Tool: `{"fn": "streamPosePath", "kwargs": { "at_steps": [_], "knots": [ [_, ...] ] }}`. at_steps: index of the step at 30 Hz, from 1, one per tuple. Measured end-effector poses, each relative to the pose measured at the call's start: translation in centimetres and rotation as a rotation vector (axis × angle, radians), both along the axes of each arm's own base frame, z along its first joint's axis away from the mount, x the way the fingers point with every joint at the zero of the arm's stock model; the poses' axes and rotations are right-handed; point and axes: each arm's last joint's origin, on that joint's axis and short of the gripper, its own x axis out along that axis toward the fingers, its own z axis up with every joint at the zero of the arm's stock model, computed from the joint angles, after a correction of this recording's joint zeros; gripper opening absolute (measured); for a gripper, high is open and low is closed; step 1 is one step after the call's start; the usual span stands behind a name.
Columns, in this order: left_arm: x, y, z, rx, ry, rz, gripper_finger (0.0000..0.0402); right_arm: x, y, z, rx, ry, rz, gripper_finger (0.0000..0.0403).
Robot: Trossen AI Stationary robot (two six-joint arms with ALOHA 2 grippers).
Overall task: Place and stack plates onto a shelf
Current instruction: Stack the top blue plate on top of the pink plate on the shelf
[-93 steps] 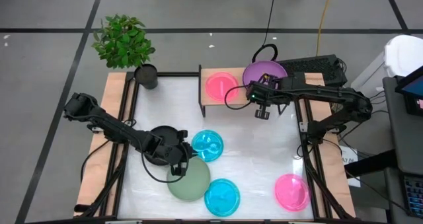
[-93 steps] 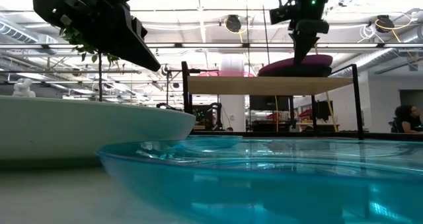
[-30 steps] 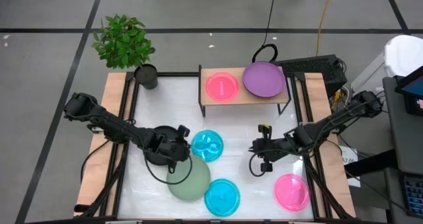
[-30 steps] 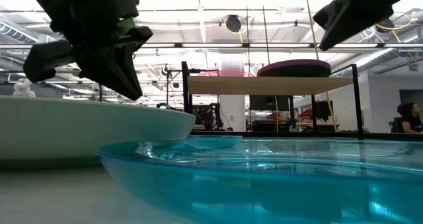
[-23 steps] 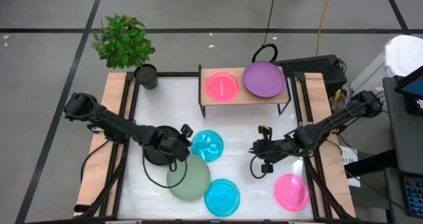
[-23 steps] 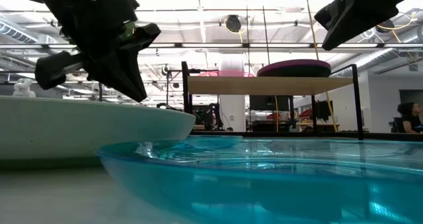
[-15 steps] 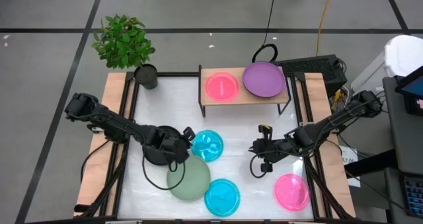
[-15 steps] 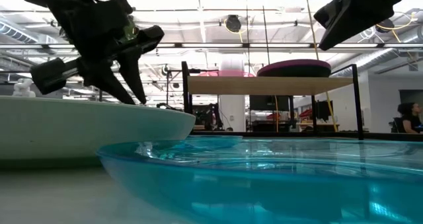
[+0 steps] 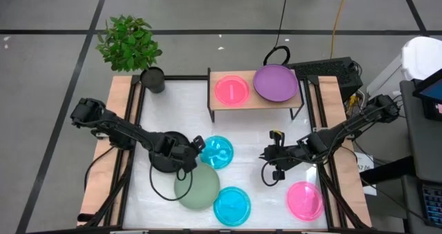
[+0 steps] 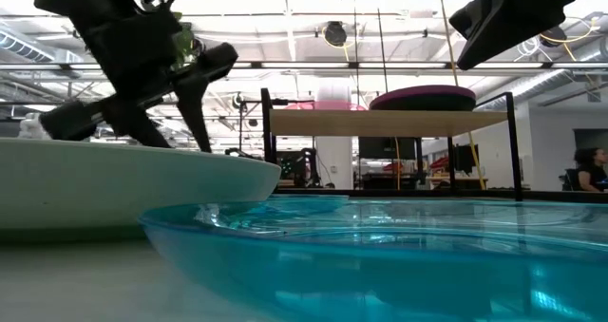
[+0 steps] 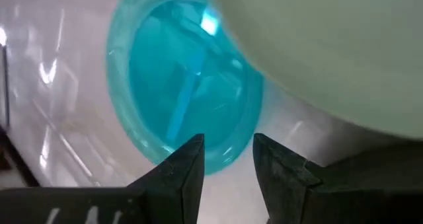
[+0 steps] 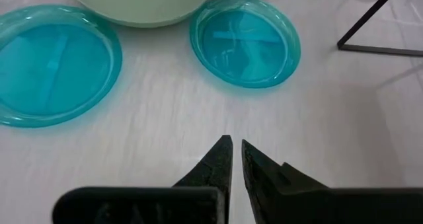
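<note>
The first cyan plate's middle appears see-through. I therefore expect the plate to turn dark blue when I stack it on top of the shelf's pink plate.
The shelf (image 9: 255,99) stands at the table's far edge and bears a pink plate (image 9: 231,90) and a purple plate (image 9: 275,82). On the table lie a cyan plate (image 9: 217,152), a sage green plate (image 9: 197,186), a second cyan plate (image 9: 232,206), a pink plate (image 9: 304,199) and a dark plate (image 9: 166,161), which is half hidden under my left arm. My left gripper (image 9: 197,150) is open and slants down. Its fingers stand on either side of the first cyan plate's rim (image 11: 228,159), and no touch shows. My right gripper (image 9: 271,166) hovers shut above bare table (image 12: 234,154).
A potted plant (image 9: 130,44) and its dark pot (image 9: 152,79) stand at the table's far left corner. The sage green plate's edge overlaps the dark plate. Bare table lies between the shelf and the plates. A keyboard (image 9: 324,70) sits behind the shelf.
My left gripper has moved a little toward the table's right, onto the first cyan plate's edge. It has also turned and tipped its fingers down. The plates have stayed where they were.
</note>
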Motion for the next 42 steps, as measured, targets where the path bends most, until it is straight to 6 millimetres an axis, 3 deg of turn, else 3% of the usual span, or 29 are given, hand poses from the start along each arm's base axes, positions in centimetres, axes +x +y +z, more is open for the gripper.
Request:
{"fn": "streamPosePath", "kwargs": {
  "at_steps": [7,16,25,31,42],
  "knots": [
    [0.4,1.0,0.1,0.087,0.017,-0.152,0.0136,0.0,0.0,0.0,-0.008,0.000,0.008,0.0018],
    [0.5,2.4,-0.1,-0.023,0.060,-0.151,0.0136,0.0,0.0,0.0,-0.010,-0.002,0.012,0.0018],
    [1.7,2.4,-3.1,0.015,0.122,-0.178,0.0136,0.1,0.0,0.0,-0.012,-0.005,0.017,0.0018],
    [1.8,2.4,-3.3,0.021,0.123,-0.177,0.0133,0.1,0.0,0.0,-0.013,-0.004,0.017,0.0018],
    [1.9,2.4,-3.3,0.024,0.110,-0.197,0.0050,0.1,0.0,0.0,-0.013,-0.005,0.017,0.0018]
  ]
}}
